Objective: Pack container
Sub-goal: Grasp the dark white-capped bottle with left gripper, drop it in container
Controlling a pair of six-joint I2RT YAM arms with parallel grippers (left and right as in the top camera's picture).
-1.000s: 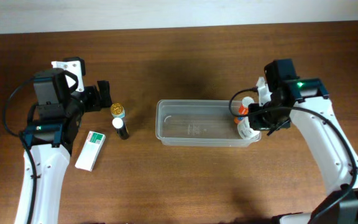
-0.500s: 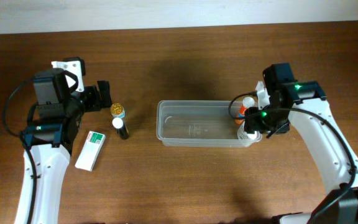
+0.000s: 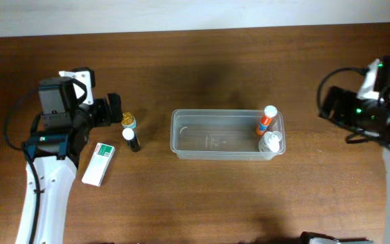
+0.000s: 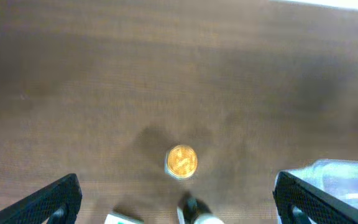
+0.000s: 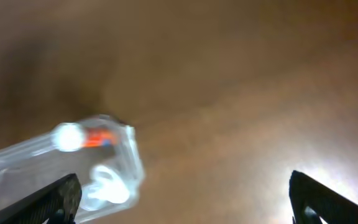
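Observation:
The dark bottle stands on the other side of the clear container from my right gripper, so next my left gripper picks it up and stands it next to the white bottle.
The clear container lies at the table's middle. At its right end rest an orange bottle with a white cap and a white bottle. My right gripper is open and empty, well to the right of the tub. Its wrist view is blurred and shows the container, the orange bottle and the white bottle at lower left of the open gripper. My left gripper is open beside a gold-capped jar. In its wrist view the gripper holds nothing, with the jar ahead.
A dark bottle with a white cap stands just below the gold-capped jar. A white-and-green carton lies further to the lower left. The left wrist view shows the dark bottle, a carton corner and the container's corner.
My right gripper opened, left the white bottle in the container's right end, and drew away to the right. The left arm has barely moved.

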